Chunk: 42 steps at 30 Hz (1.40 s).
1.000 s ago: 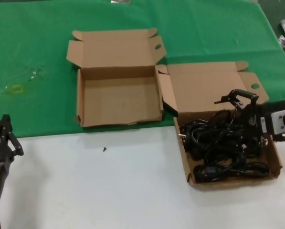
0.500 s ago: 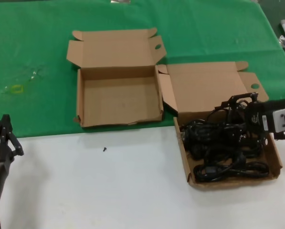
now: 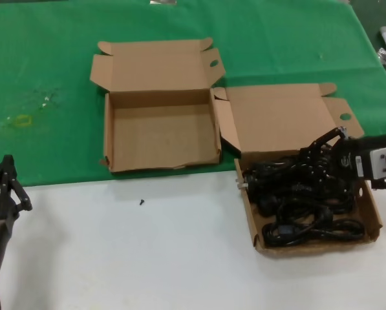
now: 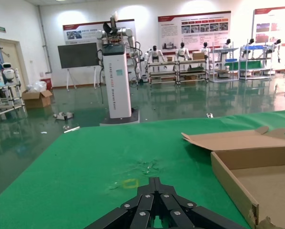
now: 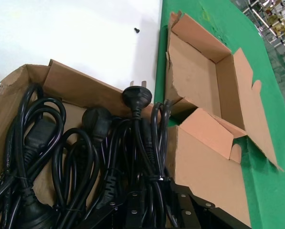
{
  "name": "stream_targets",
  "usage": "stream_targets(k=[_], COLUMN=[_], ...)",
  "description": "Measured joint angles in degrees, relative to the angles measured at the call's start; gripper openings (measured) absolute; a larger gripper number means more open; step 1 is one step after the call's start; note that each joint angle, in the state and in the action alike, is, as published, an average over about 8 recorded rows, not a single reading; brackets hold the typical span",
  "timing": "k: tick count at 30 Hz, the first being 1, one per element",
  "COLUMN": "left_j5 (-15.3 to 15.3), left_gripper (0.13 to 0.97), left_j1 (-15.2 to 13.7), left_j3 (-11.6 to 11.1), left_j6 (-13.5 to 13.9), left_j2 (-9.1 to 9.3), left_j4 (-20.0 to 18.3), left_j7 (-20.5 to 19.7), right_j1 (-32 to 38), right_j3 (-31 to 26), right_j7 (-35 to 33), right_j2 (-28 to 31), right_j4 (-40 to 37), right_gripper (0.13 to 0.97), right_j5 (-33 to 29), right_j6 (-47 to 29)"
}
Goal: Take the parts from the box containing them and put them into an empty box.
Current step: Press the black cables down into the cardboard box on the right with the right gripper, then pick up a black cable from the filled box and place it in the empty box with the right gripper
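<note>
A tie (image 5: 158,179) holds the coiled parts of the cord tightly together, so the black power cord (image 5: 152,140) will stay in a bundle and come clear of the pile when the robot lifts it.
The box containing the parts (image 3: 375,223) sits at the right with its lid laid back. It holds several black power cords (image 3: 296,194), coiled bundles with chunky plugs, which also show in the right wrist view (image 5: 85,157). My right gripper (image 3: 321,161) is down in the pile at the box's far right. Its jaws are closed, with cable strands of one bundle (image 5: 156,191) between them. The empty box (image 3: 163,132) lies open at the centre left on the green cloth; it also shows in the right wrist view (image 5: 199,76). My left gripper (image 3: 5,184) is parked at the left edge, shut and empty.
A small black screw (image 3: 141,202) lies on the white table in front of the empty box. A yellow mark (image 3: 22,120) is on the green cloth at the far left. The two boxes almost touch at their side flaps (image 3: 226,126).
My right gripper has closed on one of the cords in the pile, hardly changing its place. The cords under it have shifted slightly. The left arm has not moved.
</note>
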Motion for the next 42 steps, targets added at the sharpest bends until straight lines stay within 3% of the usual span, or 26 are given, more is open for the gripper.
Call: stream_targets(k=[8, 20, 42], left_j5=[0.0, 0.0, 0.0], left_gripper=[0.142, 0.142, 0.142], left_j1=[0.0, 0.0, 0.0], left_j3=[0.0, 0.0, 0.0], left_j6=[0.0, 0.0, 0.0], left_j2=[0.00, 0.00, 0.00], left_j4=[0.0, 0.0, 0.0], left_j7=[0.0, 0.0, 0.0], right_j1=[0.8, 4.6, 10.9], right_j3=[0.0, 0.4, -4.5], right_j7=[4.3, 11.0, 13.9], right_j2=[1.2, 1.4, -12.0], right_j4=[2.0, 5.0, 2.9], right_gripper=[0.229, 0.216, 0.214], right_j5=[0.0, 0.0, -4.5], right_j6=[-1.6, -2.9, 3.6])
